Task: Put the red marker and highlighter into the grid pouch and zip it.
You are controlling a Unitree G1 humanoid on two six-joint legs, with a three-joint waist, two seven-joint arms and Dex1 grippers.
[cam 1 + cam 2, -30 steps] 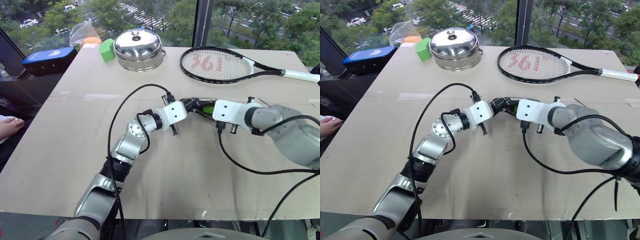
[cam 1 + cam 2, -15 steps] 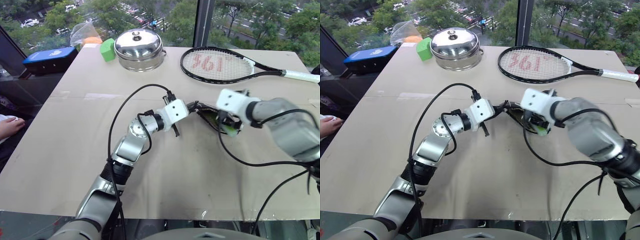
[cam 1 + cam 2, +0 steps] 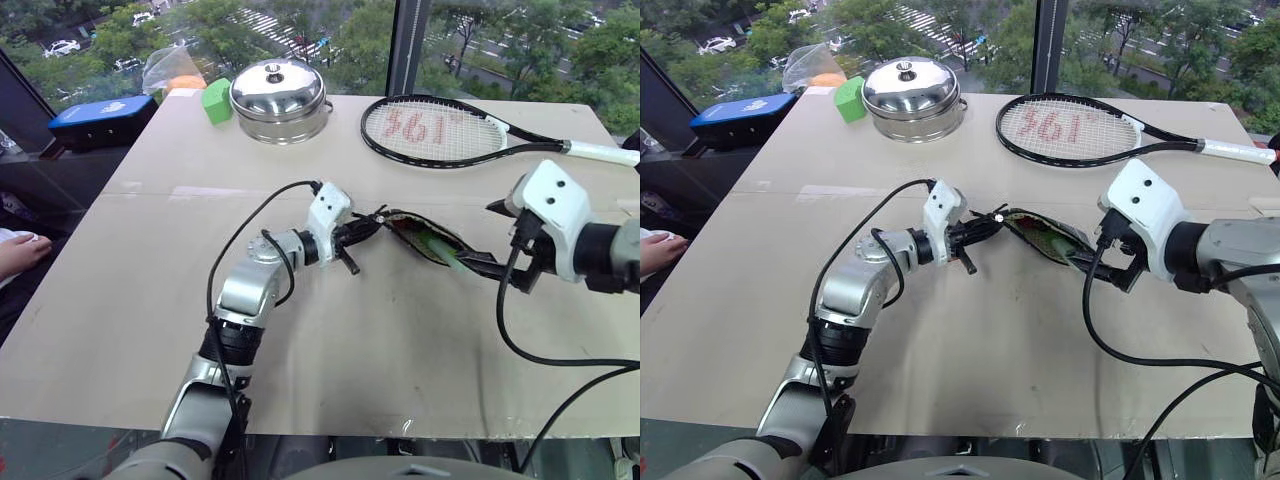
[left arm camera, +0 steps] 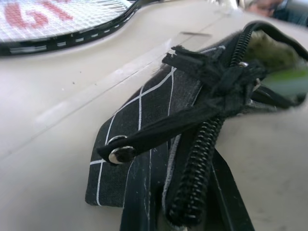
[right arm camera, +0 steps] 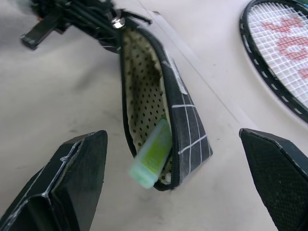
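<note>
The grid pouch's open zipper rims [image 3: 434, 222] curve apart loosely. The grid pouch will stretch out straight and its opening will narrow shut when I pull the zipper strap toward the pouch's loose end.
The grid pouch [image 3: 420, 237] lies mid-table with its zipper open, showing a pale dotted lining [image 5: 144, 91]. The light green highlighter [image 5: 151, 156] rests in the pouch's open mouth, its end poking out past the rim at the right end [image 3: 450, 257]. The red marker is hidden. My left gripper [image 3: 365, 228] is shut on the pouch's left end, by the zipper and black cord [image 4: 211, 91]. My right gripper [image 3: 485, 237] hangs open just right of the pouch, and its fingers [image 5: 77, 178] hold nothing.
A tennis racket [image 3: 440, 130] lies behind the pouch. At the back left stand a steel lidded pot [image 3: 278, 100], a green cube [image 3: 215, 100], a blue box [image 3: 100, 118] and a plastic bag [image 3: 168, 68]. A person's hand [image 3: 18, 252] rests at the left edge.
My right gripper opened, let go of the highlighter at the pouch's mouth and drew back to the right and up. My left wrist rolled while keeping its grip on the pouch.
</note>
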